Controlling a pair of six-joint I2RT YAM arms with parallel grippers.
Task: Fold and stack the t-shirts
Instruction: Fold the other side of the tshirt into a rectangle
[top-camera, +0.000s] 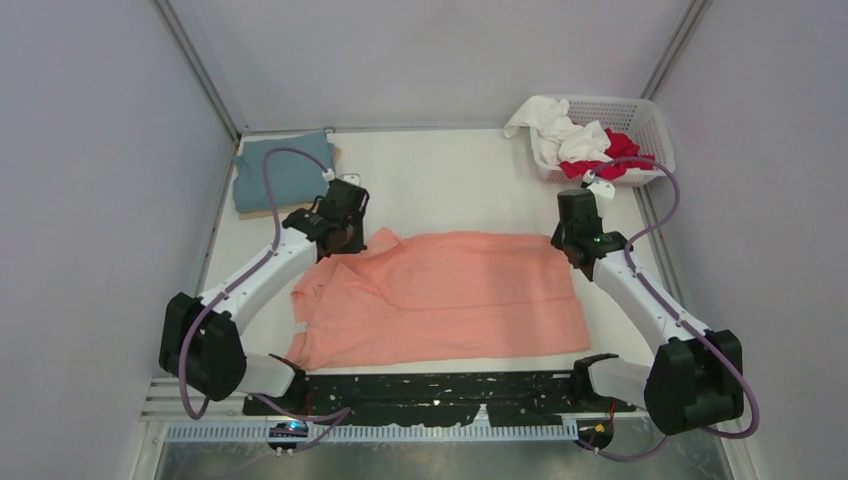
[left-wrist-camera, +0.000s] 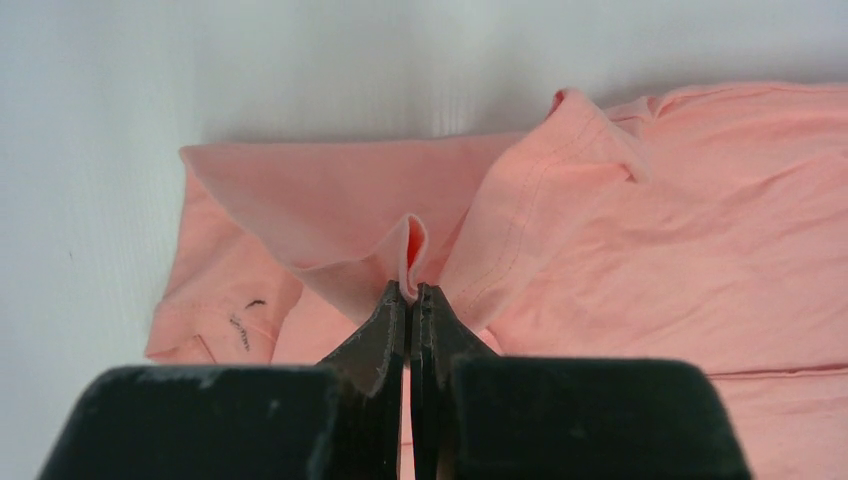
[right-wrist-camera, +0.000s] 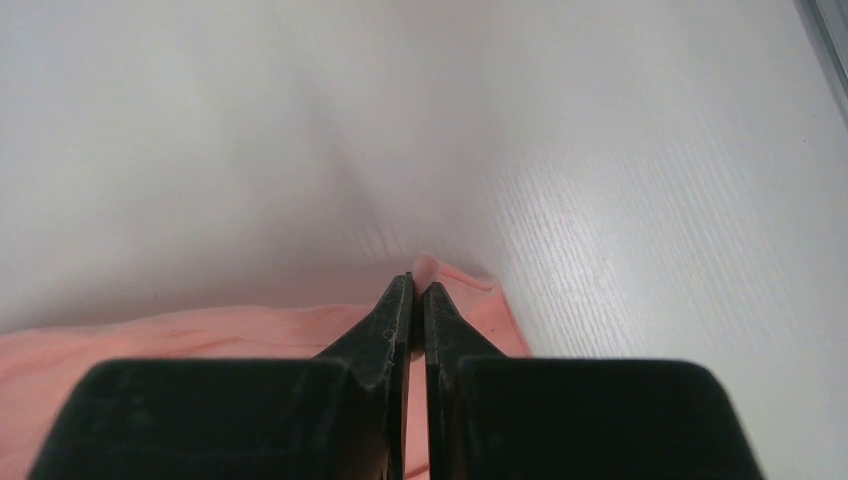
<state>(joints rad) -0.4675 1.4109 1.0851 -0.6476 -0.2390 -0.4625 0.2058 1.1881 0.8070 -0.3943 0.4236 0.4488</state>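
The t-shirt's far edge (top-camera: 470, 235) runs straight to the robot's right gripper, so the left gripper should keep pulling its corner of the t-shirt toward the robot and let go of it over the spread cloth (top-camera: 345, 312).
The salmon-pink t-shirt (top-camera: 450, 300) lies spread across the middle of the table. My left gripper (top-camera: 343, 240) is shut on its far left corner, by a sleeve; the left wrist view shows a pinched fold of pink cloth (left-wrist-camera: 415, 255) between the closed jaws of the left gripper (left-wrist-camera: 411, 292). My right gripper (top-camera: 570, 248) is shut on the shirt's far right corner, and the right wrist view shows that corner (right-wrist-camera: 470, 290) at the tips of the right gripper (right-wrist-camera: 417, 283). A folded teal-blue t-shirt (top-camera: 283, 172) lies at the far left. White (top-camera: 555, 135) and red (top-camera: 618, 157) shirts sit in the basket.
The white plastic lattice basket (top-camera: 640, 115) stands at the far right corner. Grey walls enclose the table on the left, back and right. A black strip (top-camera: 440, 392) runs along the near edge between the arm bases.
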